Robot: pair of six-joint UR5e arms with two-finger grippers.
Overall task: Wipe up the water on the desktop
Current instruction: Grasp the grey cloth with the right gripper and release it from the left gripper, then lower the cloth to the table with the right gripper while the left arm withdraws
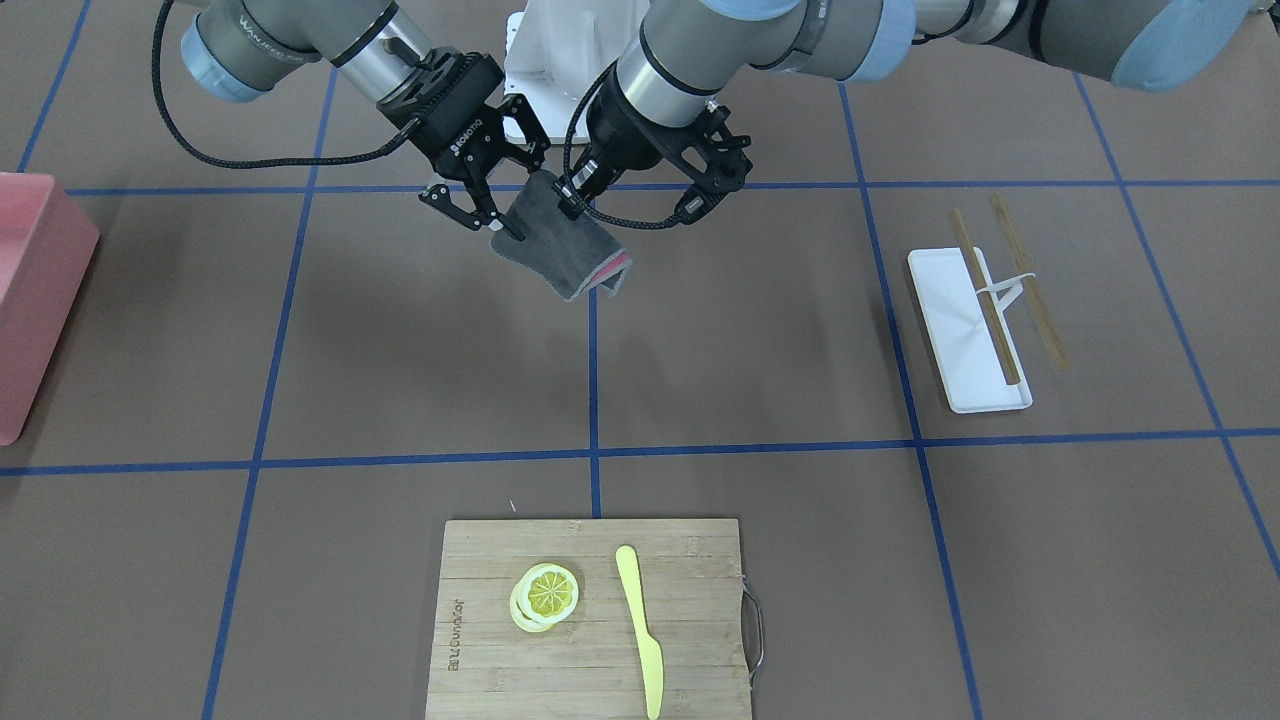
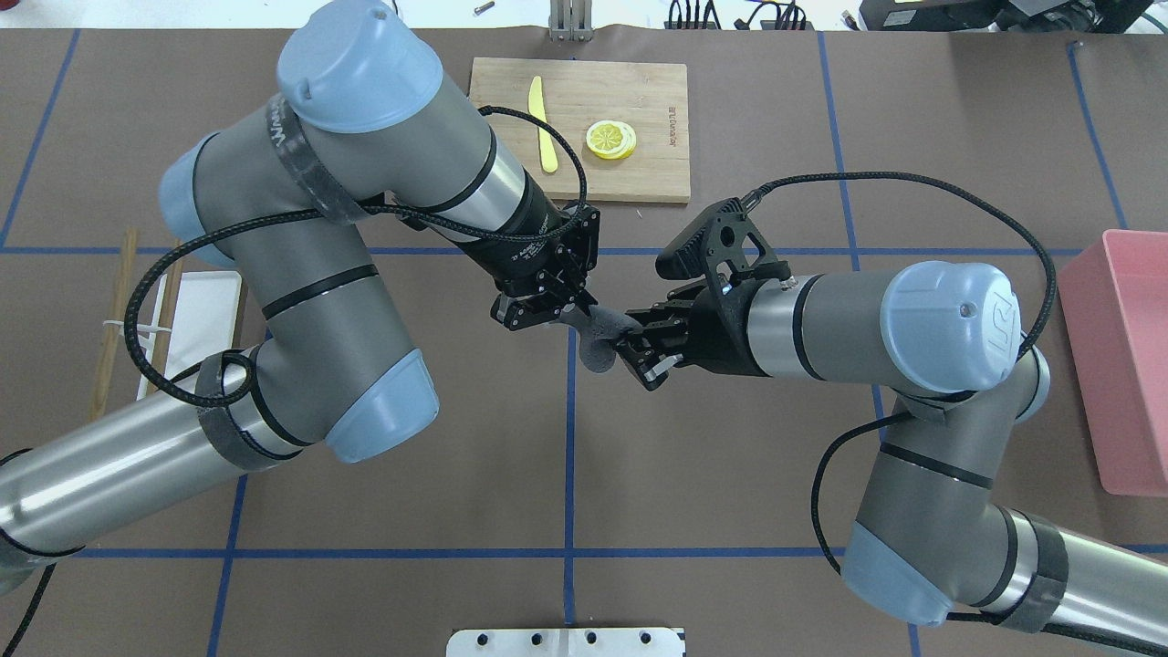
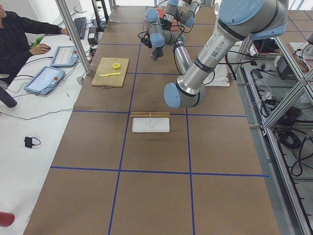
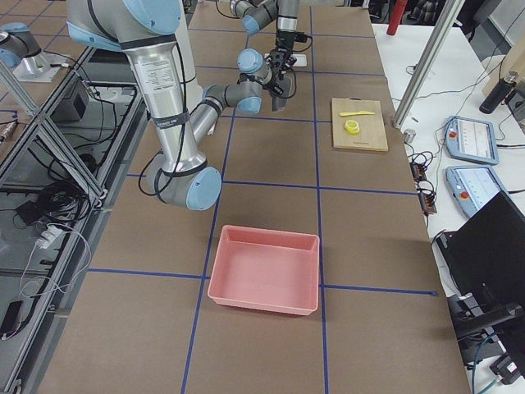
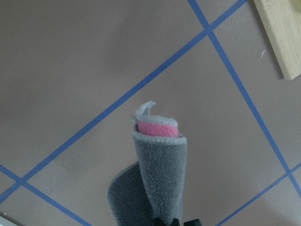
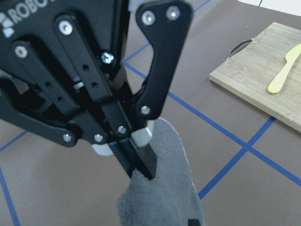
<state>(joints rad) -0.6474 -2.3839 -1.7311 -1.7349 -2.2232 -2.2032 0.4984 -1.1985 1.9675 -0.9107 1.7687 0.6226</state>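
My gripper will carry the cloth, and the cloth will droop but stay folded, because only a thin pink stripe point(image 1: 611, 269) shows between the grey cloth's layers point(image 1: 559, 245).
A folded grey cloth point(image 1: 575, 255) with a pink inner face hangs in the air above the brown desktop point(image 1: 750, 330), which is gridded with blue tape. My left gripper point(image 1: 568, 205) is shut on the cloth's upper edge. The right wrist view shows its fingers point(image 6: 141, 160) pinching the cloth point(image 6: 164, 188). My right gripper point(image 1: 510, 220) is open, with its fingers on either side of the cloth's near corner. The overhead view shows both grippers meeting at the cloth point(image 2: 595, 347). I see no water on the desktop.
A bamboo cutting board point(image 1: 690, 560) with lemon slices point(image 1: 545, 595) and a yellow knife point(image 1: 640, 630) lies at the operators' edge. A white tray point(image 1: 950, 310) with chopsticks point(image 1: 1030, 280) lies on my left. A pink bin point(image 1: 30, 300) stands on my right.
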